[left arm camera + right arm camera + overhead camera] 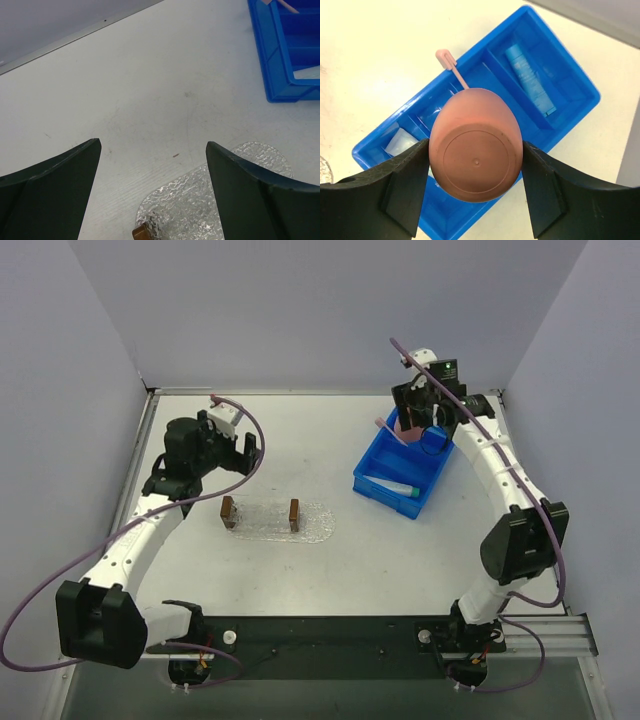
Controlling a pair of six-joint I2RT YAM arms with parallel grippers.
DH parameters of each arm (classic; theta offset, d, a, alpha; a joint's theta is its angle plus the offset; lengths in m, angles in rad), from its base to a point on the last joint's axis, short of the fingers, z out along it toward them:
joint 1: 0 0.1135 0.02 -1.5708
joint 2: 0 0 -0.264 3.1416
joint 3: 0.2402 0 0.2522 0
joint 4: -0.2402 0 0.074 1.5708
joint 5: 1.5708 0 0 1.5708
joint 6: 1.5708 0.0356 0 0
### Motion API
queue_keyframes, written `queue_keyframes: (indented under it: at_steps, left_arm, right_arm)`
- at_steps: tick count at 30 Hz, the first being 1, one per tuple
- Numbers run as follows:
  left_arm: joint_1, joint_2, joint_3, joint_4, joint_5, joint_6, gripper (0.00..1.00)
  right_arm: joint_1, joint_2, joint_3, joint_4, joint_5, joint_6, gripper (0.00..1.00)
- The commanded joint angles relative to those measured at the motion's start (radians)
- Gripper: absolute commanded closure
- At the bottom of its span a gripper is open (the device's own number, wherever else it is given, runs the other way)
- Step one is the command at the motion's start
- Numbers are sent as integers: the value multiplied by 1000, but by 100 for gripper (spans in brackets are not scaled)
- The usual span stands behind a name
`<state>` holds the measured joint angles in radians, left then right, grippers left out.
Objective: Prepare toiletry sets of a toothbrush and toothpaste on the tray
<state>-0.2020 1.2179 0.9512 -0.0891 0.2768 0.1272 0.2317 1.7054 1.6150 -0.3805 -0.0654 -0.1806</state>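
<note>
The pink cup is held by its base (476, 162) in my right gripper and the cup's rim is free, so my left gripper should go on moving toward that rim (407, 436) and close there.
My right gripper (413, 422) is shut on a pink cup (476, 150) and holds it tipped above the blue bin, its base toward the wrist camera. The pink toothbrush (452, 67) lies in the bin, head sticking out over the rim; it also shows in the top view (384, 425). A light blue toothpaste tube (530, 80) lies in one bin compartment. A whitish tube (399, 142) lies in another; in the top view it (400, 489) shows a teal end. The clear bumpy tray (275, 520) lies mid-table. My left gripper (240, 453) is open and empty, just behind the tray (200, 200).
The blue divided bin (372, 480) stands right of centre; its rim (580, 107) shows below the cup. Two small brown blocks (228, 511) (294, 514) stand on the tray; one shows in the left wrist view (142, 231). Grey walls enclose the table.
</note>
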Motion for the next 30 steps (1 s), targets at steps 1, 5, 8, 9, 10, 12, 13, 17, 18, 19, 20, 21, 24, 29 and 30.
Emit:
queue_keyframes:
  at_steps: [1, 5, 8, 9, 10, 12, 13, 17, 18, 19, 20, 21, 24, 29, 30]
  left_arm:
    - [-5, 11, 98, 54, 87, -63, 3]
    - [-13, 25, 150, 74, 185, -153, 3]
    - [-36, 44, 194, 115, 268, -222, 3]
    - [-54, 51, 205, 121, 300, -239, 2]
    - [-60, 57, 215, 129, 315, -259, 3]
    - [-86, 75, 245, 166, 375, -328, 3]
    - [-92, 83, 251, 179, 396, -383, 3]
    - [-122, 120, 259, 327, 487, -553, 4]
    - [-126, 126, 253, 360, 504, -590, 4]
    - [-137, 132, 251, 421, 522, -662, 4]
    - [-142, 146, 245, 455, 532, -698, 5]
    - [-149, 150, 238, 483, 541, -730, 5]
    - [-168, 172, 230, 610, 565, -856, 6]
    - [-183, 189, 206, 765, 579, -1007, 7]
    - [-185, 190, 204, 790, 581, -1032, 7]
  right_arm:
    - [6, -102, 59, -58, -39, 30, 95]
    - [5, -162, 68, -80, -138, 76, 98]
    - [6, -205, 78, -81, -272, 122, 99]
    - [6, -216, 91, -81, -337, 147, 99]
    - [6, -231, 100, -83, -376, 162, 100]
    - [6, -245, 118, -81, -447, 181, 100]
    - [6, -250, 141, -80, -526, 219, 100]
    - [6, -274, 168, -31, -680, 292, 100]
    - [6, -283, 168, -14, -701, 308, 100]
    - [5, -288, 160, 6, -749, 344, 100]
    - [6, -294, 155, 52, -772, 365, 100]
    - [6, -305, 149, 75, -790, 383, 100]
    - [6, -322, 109, 187, -850, 480, 100]
    - [6, -325, 57, 336, -922, 601, 100]
    - [6, -326, 40, 348, -930, 627, 100]
